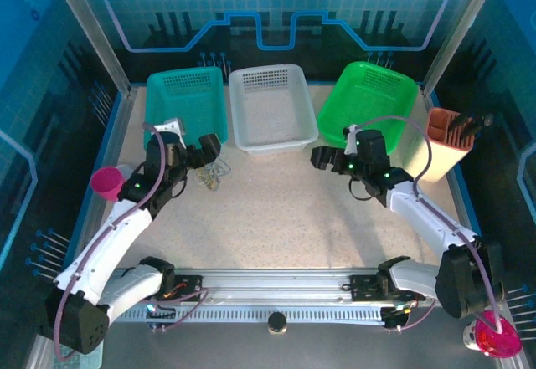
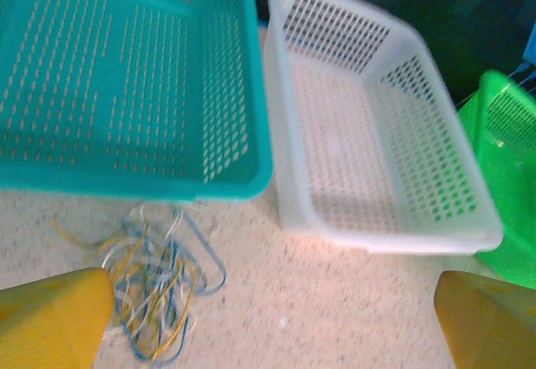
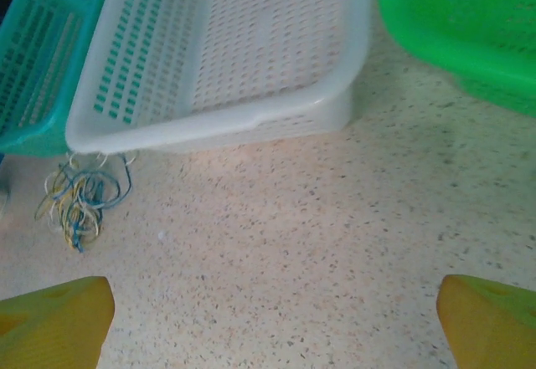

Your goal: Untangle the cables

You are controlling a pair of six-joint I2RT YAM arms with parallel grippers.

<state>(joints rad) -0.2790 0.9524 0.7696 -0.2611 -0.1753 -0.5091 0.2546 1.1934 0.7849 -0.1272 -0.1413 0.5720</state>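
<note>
The cables [image 1: 212, 174] are next to the teal basket, a long way from my right gripper. My left gripper should first bring the cables to the open middle [image 1: 285, 202].
The cables [image 1: 214, 173] lie in one small tangle of blue, yellow and whitish wires on the speckled table, just in front of the teal basket. In the left wrist view the tangle [image 2: 155, 289] sits low on the left, beside the left yellow fingertip [image 2: 54, 315]. My left gripper [image 1: 203, 151] hovers high above the tangle, open, with nothing between its fingers [image 2: 272, 323]. My right gripper [image 1: 325, 156] is open over bare table at centre right [image 3: 272, 323], well apart from the tangle [image 3: 79, 200], which lies far to its left.
Three perforated baskets stand in a row at the back: teal [image 1: 188, 101], white [image 1: 268, 110] and green [image 1: 368, 101]. A tan holder [image 1: 448, 139] stands at the right edge. A pink cup [image 1: 106, 182] sits by the left arm. Open table lies in the middle.
</note>
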